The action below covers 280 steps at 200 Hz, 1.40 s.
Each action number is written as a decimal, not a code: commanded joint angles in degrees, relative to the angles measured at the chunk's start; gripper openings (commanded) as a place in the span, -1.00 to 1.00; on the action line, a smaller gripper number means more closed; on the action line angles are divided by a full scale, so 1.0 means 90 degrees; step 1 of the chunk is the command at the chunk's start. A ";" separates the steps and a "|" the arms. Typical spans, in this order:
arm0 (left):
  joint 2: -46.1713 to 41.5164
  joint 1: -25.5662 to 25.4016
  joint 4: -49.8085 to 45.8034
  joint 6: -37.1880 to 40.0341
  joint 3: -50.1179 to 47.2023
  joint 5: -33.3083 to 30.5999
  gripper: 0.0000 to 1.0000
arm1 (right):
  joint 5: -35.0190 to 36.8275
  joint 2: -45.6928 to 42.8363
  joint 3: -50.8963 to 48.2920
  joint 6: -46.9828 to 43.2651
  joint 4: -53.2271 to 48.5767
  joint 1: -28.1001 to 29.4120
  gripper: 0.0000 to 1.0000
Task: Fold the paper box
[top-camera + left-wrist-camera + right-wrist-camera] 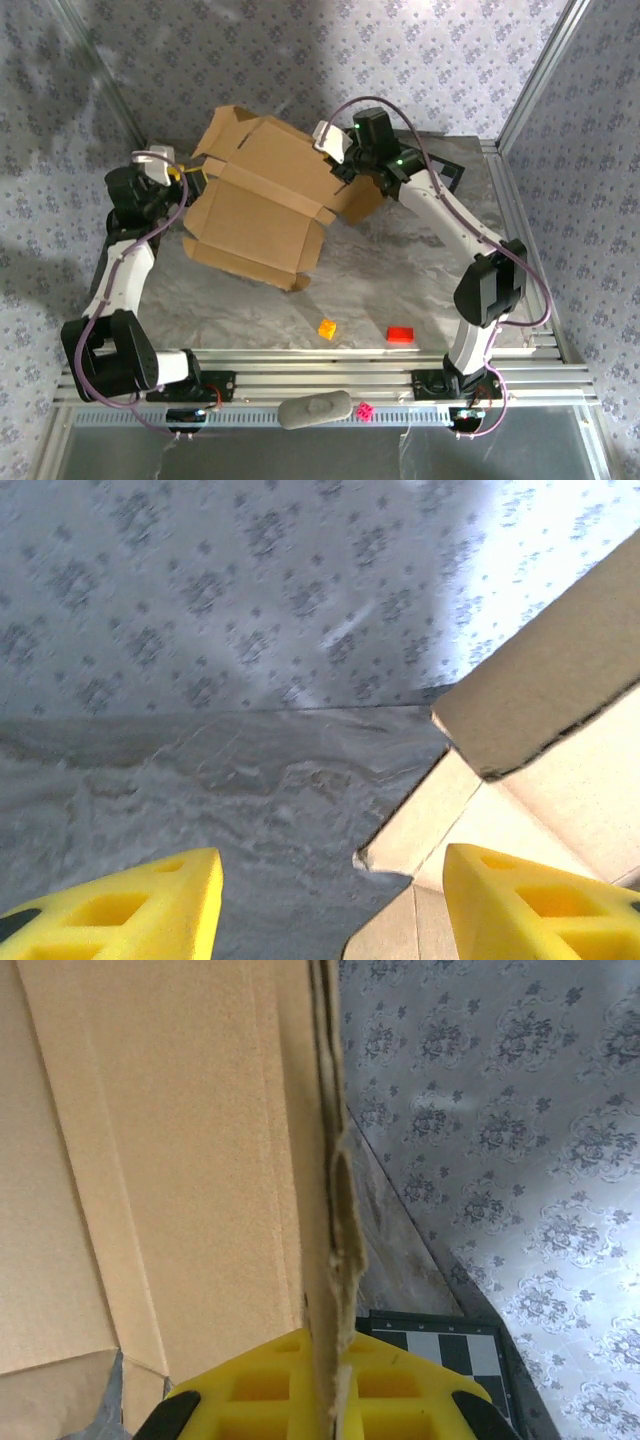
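The paper box's front edge (242, 268) is at a slant, so the robot's right gripper should turn the box straight by its far edge (328, 1260), with the left gripper out of the way, before the robot folds further.
The paper box (260, 205) is a brown cardboard sheet, partly folded, lying tilted at the back middle of the table. My right gripper (337, 160) holds its far right edge. In the right wrist view the yellow fingers (270, 1390) are pinched on the edge of the cardboard (180, 1160), which runs straight up from the right gripper (335, 1375). My left gripper (192, 172) sits at the box's left side. In the left wrist view the left gripper (330, 885) stands open, and a flap corner (420, 830) of the box (560, 680) lies just inside its right finger (540, 900).
A black-and-white checkered board (450, 178) lies behind the right arm, also seen at the bottom of the right wrist view (450, 1345). An orange block (327, 327) and a red block (401, 334) lie near the front. A grey object (315, 409) and a pink piece (365, 409) rest on the rail.
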 commanded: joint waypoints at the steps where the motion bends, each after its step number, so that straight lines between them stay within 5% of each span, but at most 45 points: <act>1: 0.0093 -0.0213 0.0230 0.0600 0.0303 0.0659 0.19 | -0.0307 -0.0287 0.0219 0.0166 -0.0162 -0.0098 -1.00; 99: 0.0404 -0.1142 -0.0069 0.1686 0.0709 -0.0469 0.13 | -0.0540 -0.0183 0.0527 0.0483 -0.0446 -0.0210 -1.00; 169: -0.0166 -0.1522 -0.0272 0.2128 0.0233 -0.1402 -0.69 | -0.0539 -0.0085 0.0681 0.0734 -0.0530 -0.0261 -1.00; 195: -0.0332 -0.1970 -0.0451 0.2533 0.0060 -0.2107 -0.78 | -0.0504 -0.0045 0.0708 0.0829 -0.0531 -0.0252 -1.00; 243: -0.0300 -0.3119 -0.0636 0.3825 -0.0158 -0.4408 -0.71 | -0.0507 -0.0044 0.0744 0.1009 -0.0559 -0.0196 -1.00; 280: -0.0430 -0.3330 -0.0650 0.3770 -0.0371 -0.4677 -0.32 | -0.0211 -0.0082 0.0652 0.0825 -0.0578 -0.0037 -1.00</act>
